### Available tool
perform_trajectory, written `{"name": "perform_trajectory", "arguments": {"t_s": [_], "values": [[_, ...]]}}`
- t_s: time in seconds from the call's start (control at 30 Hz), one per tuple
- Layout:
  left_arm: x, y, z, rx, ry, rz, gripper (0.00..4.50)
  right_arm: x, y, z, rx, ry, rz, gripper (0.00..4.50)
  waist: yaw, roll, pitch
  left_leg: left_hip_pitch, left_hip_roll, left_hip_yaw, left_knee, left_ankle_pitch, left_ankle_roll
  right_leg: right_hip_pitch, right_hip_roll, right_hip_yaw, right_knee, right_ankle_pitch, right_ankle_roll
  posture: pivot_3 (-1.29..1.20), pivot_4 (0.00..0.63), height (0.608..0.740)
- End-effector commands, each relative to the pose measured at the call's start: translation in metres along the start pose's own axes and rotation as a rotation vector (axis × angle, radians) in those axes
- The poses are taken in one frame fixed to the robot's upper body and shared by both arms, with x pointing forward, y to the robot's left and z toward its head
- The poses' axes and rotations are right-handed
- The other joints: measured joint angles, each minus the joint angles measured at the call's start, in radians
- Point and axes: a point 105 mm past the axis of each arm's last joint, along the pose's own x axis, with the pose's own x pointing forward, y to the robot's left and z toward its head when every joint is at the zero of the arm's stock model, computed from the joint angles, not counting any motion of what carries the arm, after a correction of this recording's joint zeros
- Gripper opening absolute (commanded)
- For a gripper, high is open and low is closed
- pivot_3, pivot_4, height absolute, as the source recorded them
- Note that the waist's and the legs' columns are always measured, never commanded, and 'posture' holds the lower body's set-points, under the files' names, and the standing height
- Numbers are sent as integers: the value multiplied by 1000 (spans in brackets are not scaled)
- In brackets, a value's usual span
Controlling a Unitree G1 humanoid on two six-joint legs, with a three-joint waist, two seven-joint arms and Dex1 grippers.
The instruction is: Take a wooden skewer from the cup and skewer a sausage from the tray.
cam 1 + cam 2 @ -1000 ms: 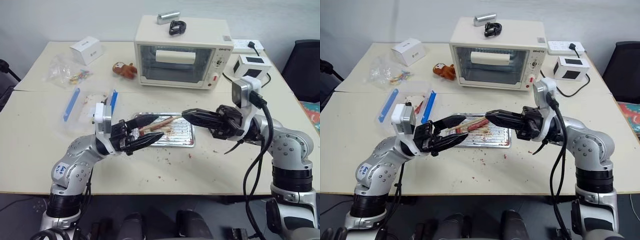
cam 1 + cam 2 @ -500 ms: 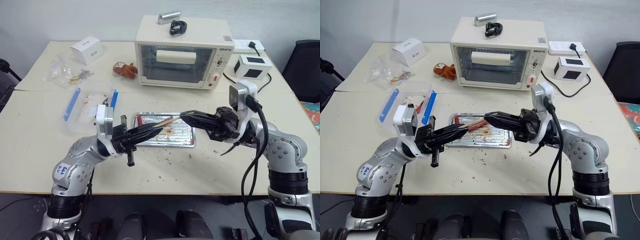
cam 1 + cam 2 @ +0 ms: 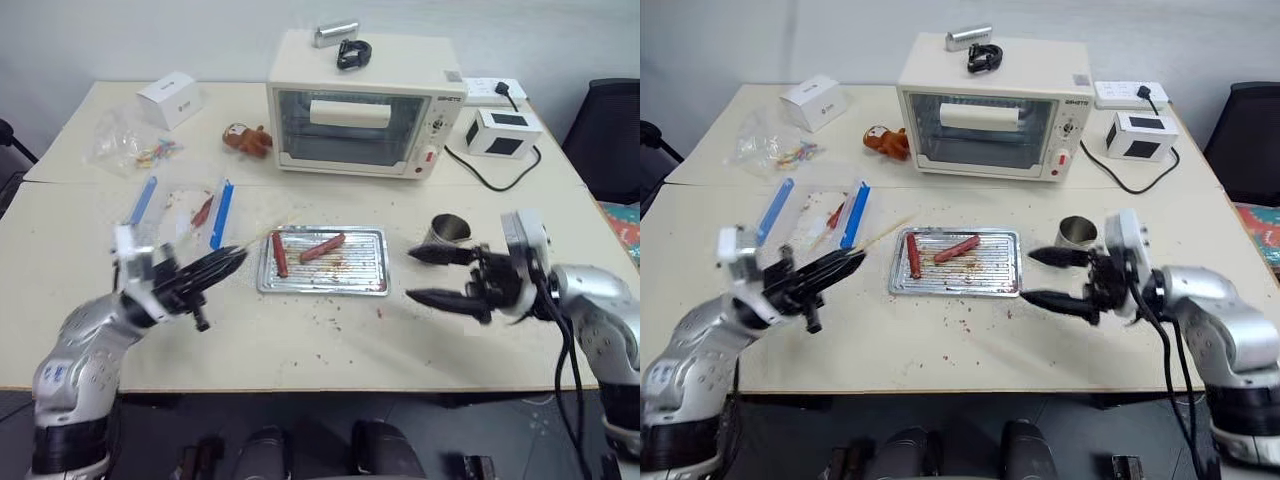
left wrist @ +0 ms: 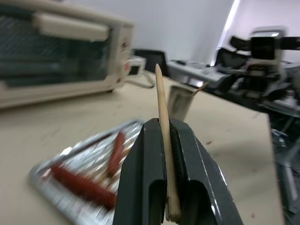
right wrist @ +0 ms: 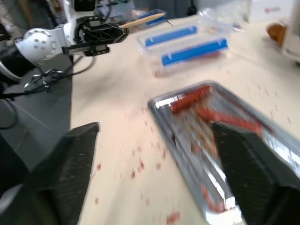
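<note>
I should move the skewer back with my left gripper, because the slanted sausage is loose on the tray. The skewer should stay back until my right gripper holds that sausage up facing the skewer's point.
My left gripper is shut on the wooden skewer, whose point sticks out past the fingers toward the tray. It hovers left of the tray, near the table's front. On the tray lie the brownish-red sausage and a redder sausage. To the right of the tray my right gripper is open with nothing between its fingers, which point left. The steel cup stands just behind it. In the right wrist view the fingers are spread wide beside the tray.
A toaster oven stands at the back. A clear plastic box with blue clips lies behind my left gripper. A plastic bag, a white carton and a white socket block sit farther back. Crumbs dot the table.
The arms have drawn apart and sunk. My left gripper closed on the skewer and carried it left off the tray. My right gripper let go, opened and moved right.
</note>
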Motion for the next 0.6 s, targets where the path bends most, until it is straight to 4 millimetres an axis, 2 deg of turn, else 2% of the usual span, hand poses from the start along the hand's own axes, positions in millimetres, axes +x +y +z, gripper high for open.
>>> {"name": "perform_trajectory", "arguments": {"t_s": [0.03,0.13,0.27,0.33,0.47,0.6], "values": [[-23,1,10,66,-29,106,0,-20,6,-7,-120,34,-38,4473,2,-1,1,0,0,0,0,0,0,0,0,0,0,0,0,0,150,740],[-52,1,4,44,-26,228,0,-33,0,-28,-170,75,-112,4473,1,-2,1,2,0,-1,2,0,1,3,-2,-1,-3,0,1,0,150,740],[-71,2,-8,21,6,304,0,-23,-8,-32,-219,83,-108,4473,-2,-2,1,5,0,-1,2,-1,1,4,-4,2,-3,1,1,0,150,740],[-73,2,-10,20,20,314,0,-1,-16,-24,-204,73,-81,4473,-5,-1,1,5,1,-1,1,-2,0,4,-5,3,-2,1,0,0,150,740],[-68,6,-9,32,11,305,0,49,-28,-5,-283,84,19,4473,-22,-1,1,4,5,-1,1,-2,-4,2,-4,8,-1,0,-3,0,150,740],[-55,10,-8,45,-7,280,0,100,-57,4,-366,176,-9,4473,-27,-1,1,3,5,0,-1,-1,-6,-1,-2,7,0,-1,-5,0,150,740]]}}
